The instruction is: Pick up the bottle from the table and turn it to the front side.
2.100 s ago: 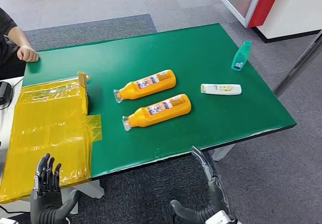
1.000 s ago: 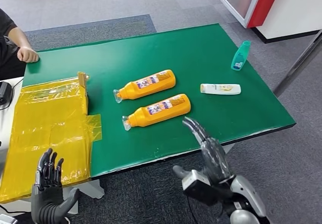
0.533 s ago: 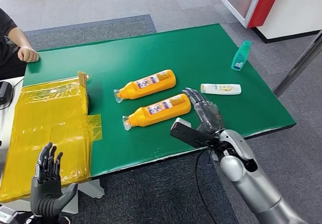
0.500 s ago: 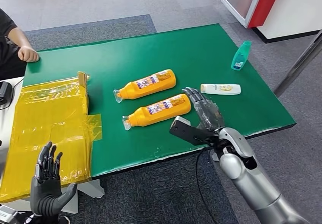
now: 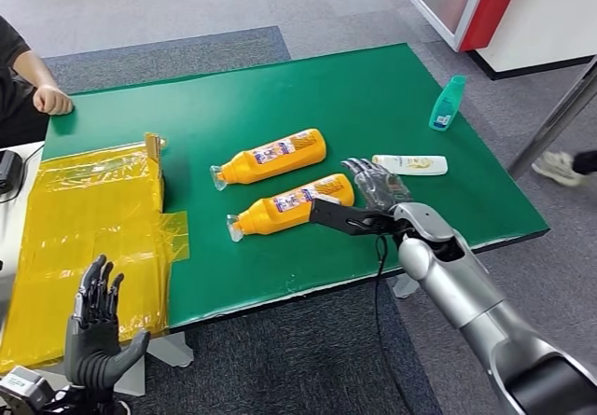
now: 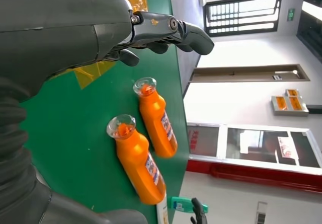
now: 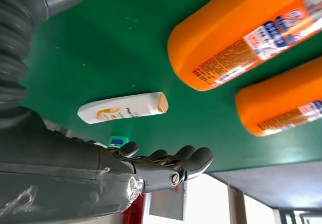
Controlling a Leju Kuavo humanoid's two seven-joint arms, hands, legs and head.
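I expect the near orange bottle [image 5: 296, 204] to bring up another label, hidden underneath, when I turn it, because dense small print [image 5: 328, 186] faces up near the bottle's base.
Two orange bottles lie on their sides on the green table [image 5: 366, 89], caps pointing left. The near orange bottle [image 5: 292, 204] [image 6: 138, 161] [image 7: 243, 38] lies parallel to the far orange bottle [image 5: 270, 157] [image 6: 156, 121] [image 7: 280, 105]. My right hand [image 5: 369, 196] [image 7: 167, 166] hovers just right of the near bottle's base, fingers spread and holding nothing, its thumb stretched toward the bottle. My left hand [image 5: 99, 326] [image 6: 167, 32] is raised at the lower left, off the table, fingers apart and empty.
A white bottle [image 5: 410, 164] [image 7: 123, 107] lies just beyond my right hand. A teal bottle [image 5: 448, 103] stands at the far right. A yellow plastic sheet [image 5: 84, 228] covers the table's left end. A person's hand [image 5: 50, 101] rests on the far left corner.
My right arm has risen from below the table edge and reached forward and left, bringing the open hand to the near bottle's base. The bottles have not moved.
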